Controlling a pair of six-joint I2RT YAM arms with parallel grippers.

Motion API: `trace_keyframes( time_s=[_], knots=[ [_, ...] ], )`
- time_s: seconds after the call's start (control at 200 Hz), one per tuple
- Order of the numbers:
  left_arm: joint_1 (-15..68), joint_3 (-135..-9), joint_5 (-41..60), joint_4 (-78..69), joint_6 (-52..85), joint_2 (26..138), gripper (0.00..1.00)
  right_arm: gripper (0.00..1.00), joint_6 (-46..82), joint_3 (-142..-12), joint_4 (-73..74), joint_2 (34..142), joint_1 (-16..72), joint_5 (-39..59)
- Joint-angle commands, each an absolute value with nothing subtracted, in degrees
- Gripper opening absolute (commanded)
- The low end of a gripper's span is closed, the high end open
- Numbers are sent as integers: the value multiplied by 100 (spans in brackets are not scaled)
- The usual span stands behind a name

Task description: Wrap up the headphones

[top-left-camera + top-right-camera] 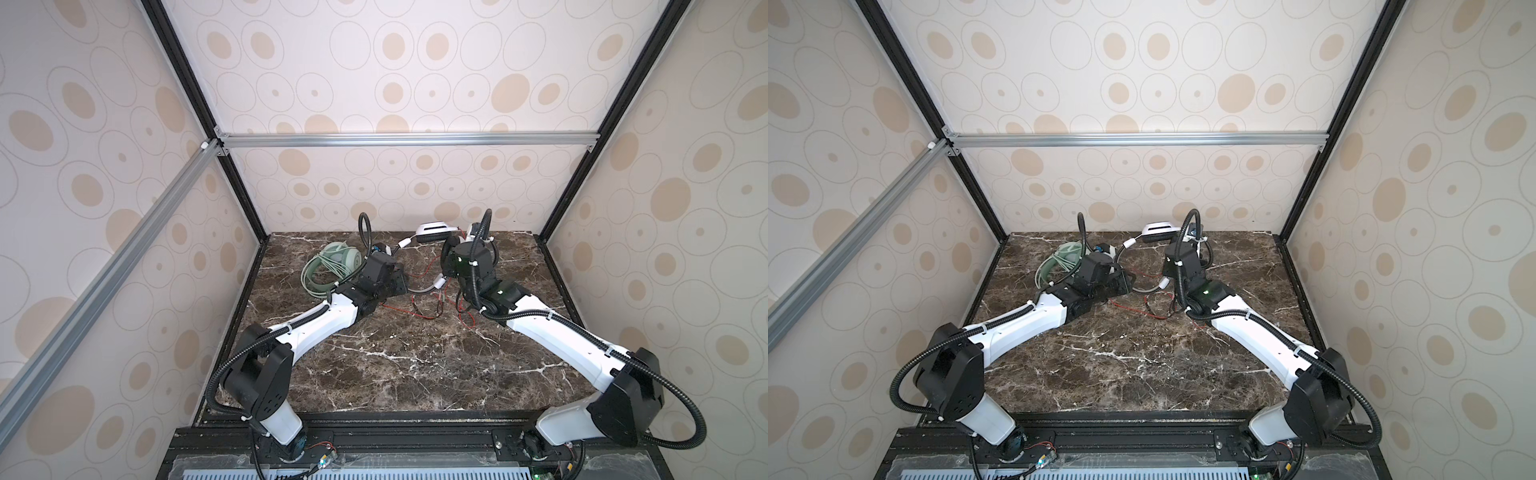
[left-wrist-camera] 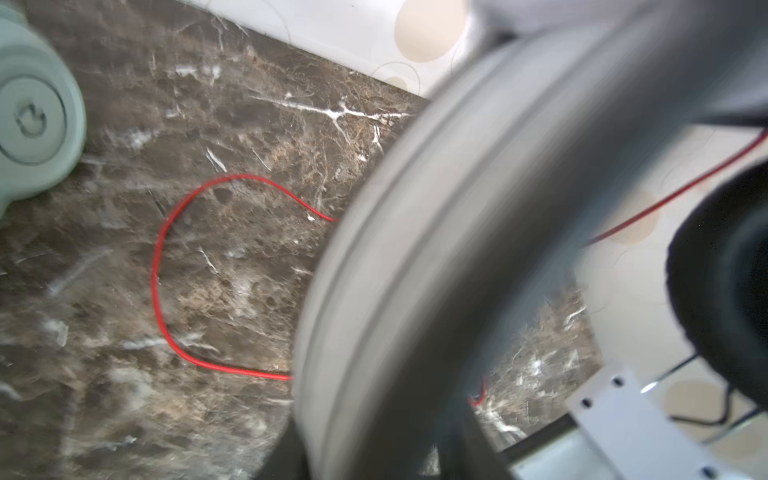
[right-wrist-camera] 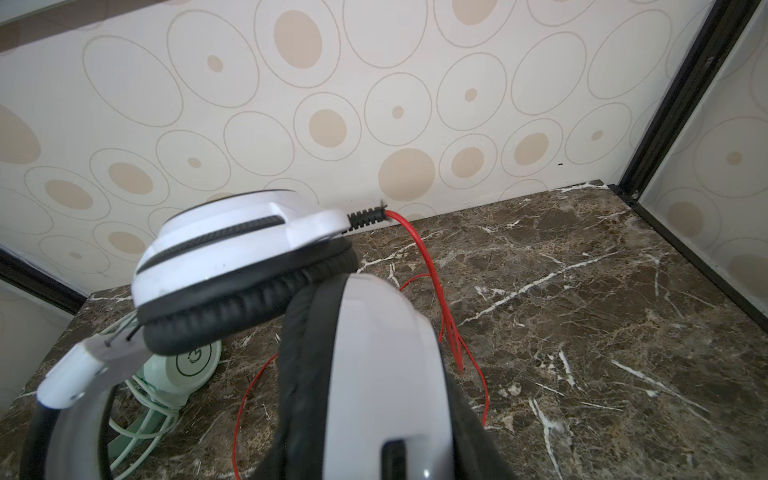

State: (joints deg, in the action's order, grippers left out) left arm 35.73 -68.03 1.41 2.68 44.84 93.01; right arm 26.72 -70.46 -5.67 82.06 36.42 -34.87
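Observation:
An earcup (image 3: 377, 352) is held in my right gripper's closed fingers while my left gripper is on the headband. Next, my right gripper lets go of the earcup and takes the loose red cable (image 3: 429, 260).
The white-and-black headphones (image 1: 434, 232) hang above the table at the back, held between both arms. My right gripper (image 1: 451, 247) is shut on one white earcup (image 3: 374, 374); the other earcup (image 3: 237, 257) sticks out toward the back wall. The grey headband (image 2: 415, 249) runs blurred between the jaws of my left gripper (image 1: 404, 289), which stands shut on it. The thin red cable (image 1: 424, 309) trails in loose loops on the marble. The mint green headphones (image 1: 332, 262) lie at the back left with their pale cable coiled round them.
The dark marble table (image 1: 415, 374) is walled on three sides by patterned panels with black corner posts (image 1: 249, 195). Red cable loops (image 2: 166, 270) lie below the left wrist, close to the mint earcup (image 2: 33, 120).

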Motion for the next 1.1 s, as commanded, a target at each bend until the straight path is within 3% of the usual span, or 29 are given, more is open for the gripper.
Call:
trace_keyframes(
  time_s=[0.0,0.06,0.13,0.26,0.315,0.52,0.69,0.845,0.96,1.095],
  knots=[
    [3520,-6833,223,176,4428,9290,17,9,2876,-7075,53,7994,3718,-3617],
    [3517,-6834,279,158,4392,9306,0,9,2809,-7071,87,7979,3718,-3550],
    [3516,-6847,328,119,4302,9316,0,14,2656,-7058,135,7942,3711,-3331],
    [3497,-6766,338,27,4091,9209,0,65,1607,-7044,-39,7654,3654,-2135],
    [3468,-6795,298,62,3980,9163,0,77,1288,-7081,-432,7437,3520,-1634],
    [3266,-6845,298,110,3800,9079,0,79,1500,-6780,-1697,6106,2082,284],
    [3215,-7119,-180,579,3756,9094,0,81,1430,-6408,-2375,5316,1160,514],
    [3216,-7814,-540,1611,3758,9254,0,82,1472,-6061,-2779,5284,641,1176],
    [3202,-8117,-604,2280,4074,9220,0,82,1967,-5480,-2491,5395,203,2188],
    [3216,-8674,-798,3411,4353,9193,0,82,2890,-4427,-1085,5599,142,3560]
  ],
)
